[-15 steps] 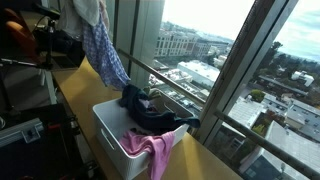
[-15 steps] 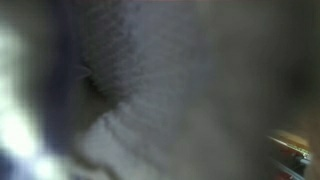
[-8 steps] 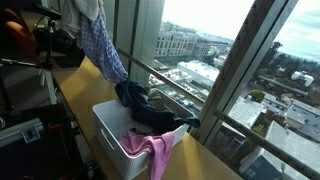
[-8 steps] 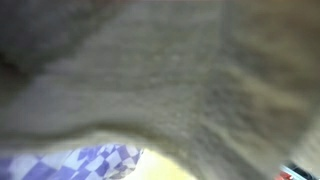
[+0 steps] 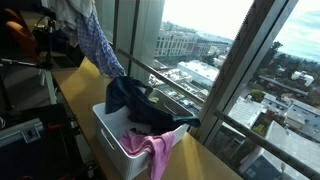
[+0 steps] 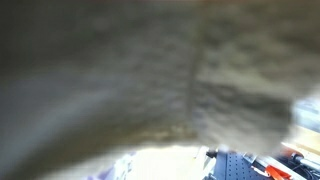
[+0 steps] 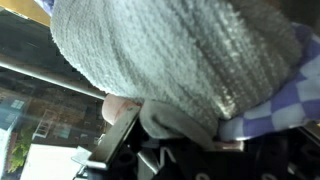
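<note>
Next, I swing my gripper outward and lower the grey and checked cloths (image 5: pixel 97 43) onto the counter (image 5: pixel 85 82) next to the white bin, because they still hang up in the air.
In the wrist view a grey knitted cloth (image 7: pixel 170 50) fills most of the picture, with a blue-and-white checked cloth (image 7: pixel 285 100) beside it. My gripper (image 7: pixel 195 135) is shut on this bundle, its fingers mostly buried under the fabric. In an exterior view the checked cloth (image 5: pixel 100 45) hangs from the top left, above a white bin (image 5: pixel 115 140); the gripper itself is out of frame above the top edge there. A dark blue garment (image 5: pixel 128 95) rises out of the bin just under the hanging cloth. Grey cloth (image 6: pixel 130 70) covers the lens of an exterior view.
A pink cloth (image 5: pixel 152 150) drapes over the bin's near rim. The bin stands on a long wooden counter (image 5: pixel 85 85) along tall windows (image 5: pixel 230 60). Dark equipment and stands (image 5: pixel 30 50) crowd the left side.
The hanging checked cloth has shifted a little left and up. The dark blue garment has lifted higher out of the bin toward the left.
</note>
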